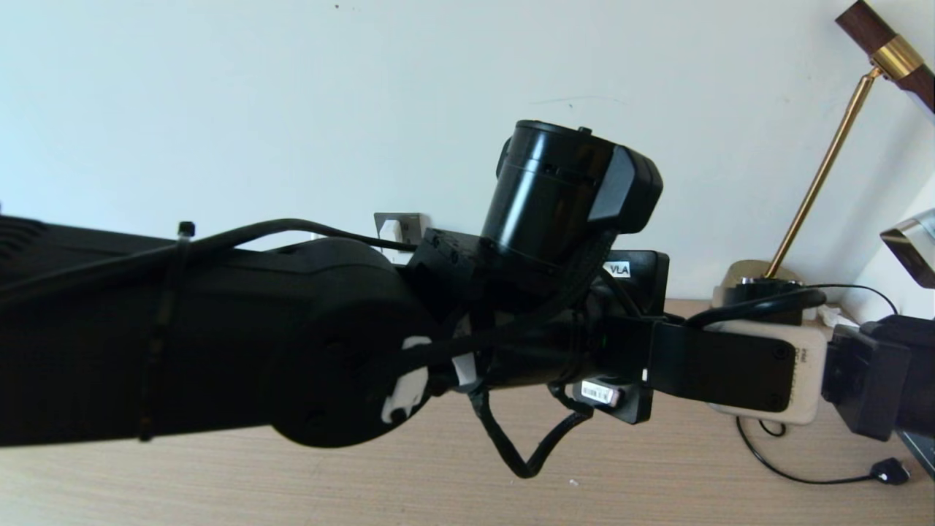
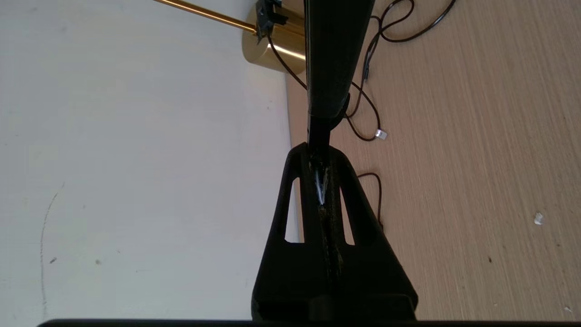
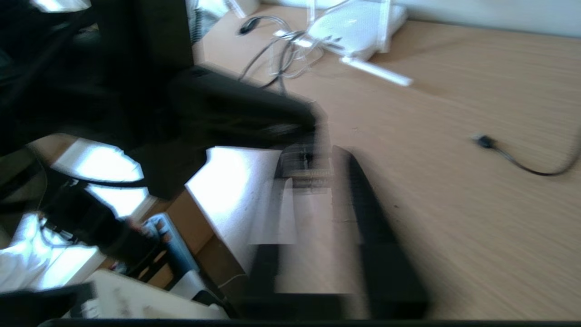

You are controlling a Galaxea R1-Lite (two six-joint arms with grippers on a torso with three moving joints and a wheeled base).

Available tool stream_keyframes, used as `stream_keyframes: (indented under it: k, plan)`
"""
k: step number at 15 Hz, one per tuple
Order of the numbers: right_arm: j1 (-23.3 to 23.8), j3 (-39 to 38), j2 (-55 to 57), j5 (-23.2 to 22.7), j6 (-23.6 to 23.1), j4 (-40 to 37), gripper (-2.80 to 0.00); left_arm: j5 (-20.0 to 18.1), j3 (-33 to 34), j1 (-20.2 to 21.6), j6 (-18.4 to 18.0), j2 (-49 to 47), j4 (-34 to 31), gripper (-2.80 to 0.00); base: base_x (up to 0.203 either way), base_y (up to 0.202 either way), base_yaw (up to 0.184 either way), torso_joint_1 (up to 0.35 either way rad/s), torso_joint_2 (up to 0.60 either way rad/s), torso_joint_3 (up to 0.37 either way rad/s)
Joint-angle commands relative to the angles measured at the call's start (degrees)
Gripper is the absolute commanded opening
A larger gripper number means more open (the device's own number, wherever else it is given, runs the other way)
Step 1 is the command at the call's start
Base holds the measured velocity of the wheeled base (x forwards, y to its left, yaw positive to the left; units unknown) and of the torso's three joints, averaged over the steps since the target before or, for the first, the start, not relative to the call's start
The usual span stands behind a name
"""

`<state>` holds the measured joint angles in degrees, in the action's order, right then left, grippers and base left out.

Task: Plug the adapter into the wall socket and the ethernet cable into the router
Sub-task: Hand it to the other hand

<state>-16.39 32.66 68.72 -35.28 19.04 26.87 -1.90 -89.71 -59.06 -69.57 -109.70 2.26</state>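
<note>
The ethernet plug's black end (image 3: 306, 157) is covered by my left gripper's fingers, so my right gripper should hold its clear tip (image 3: 310, 177) while my left gripper opens and lines up behind.
My left arm stretches across the head view. Its gripper (image 1: 785, 372) (image 2: 320, 150) is shut on the ethernet cable (image 1: 760, 307). In the right wrist view the cable's clear plug (image 3: 308, 170) sticks out under the left fingers, at the tips of my right gripper (image 3: 313, 163) (image 1: 847, 372), which is closing and nearly shut. The router (image 3: 358, 27) lies far off by the wall with its antennas. A grey wall socket (image 1: 398, 223) peeks over the left arm. Something white sits at it, too hidden to name as the adapter.
A brass lamp (image 1: 818, 168) stands at the back right, its base (image 2: 272, 41) by the wall. Thin black cables with small plugs (image 1: 891, 471) (image 2: 380, 134) trail over the wooden table (image 1: 292, 489). The pale block with small print (image 1: 803, 380) in front of the left fingers is my left wrist camera.
</note>
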Motion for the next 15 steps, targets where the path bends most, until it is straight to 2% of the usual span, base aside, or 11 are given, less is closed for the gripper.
stream_keyframes:
  k: [1,9,10,13,15]
  plan:
    - [-0.89,-0.21,-0.24,-0.23,-0.03,0.19,-2.8,-0.12,0.15,0.0,-0.42,-0.09,0.12,-2.8,0.0,0.0,0.0,0.0,0.0,0.0]
    - [-1.36,-1.3,-0.25,-0.23,0.03,0.2,-2.8,0.06,-0.06,-0.44,-0.21,-0.16,0.12,-2.8,0.0,0.0,0.0,0.0,0.0,0.0]
    - [-1.36,-1.63,-0.25,-0.23,0.04,0.2,-2.8,0.14,-0.11,-0.45,-0.21,-0.17,0.21,0.0,0.0,0.0,0.0,0.0,0.0,0.0]
    - [-1.28,-1.63,-0.34,0.92,0.42,0.2,-2.8,-0.03,0.84,-0.53,-0.41,-0.17,4.5,0.0,0.0,0.0,0.0,0.0,0.0,0.0]
    - [-1.28,-1.63,-0.34,1.97,2.53,0.2,-2.8,-0.03,2.54,-0.53,-0.48,0.63,5.72,0.0,0.0,0.0,0.0,0.0,0.0,0.0]
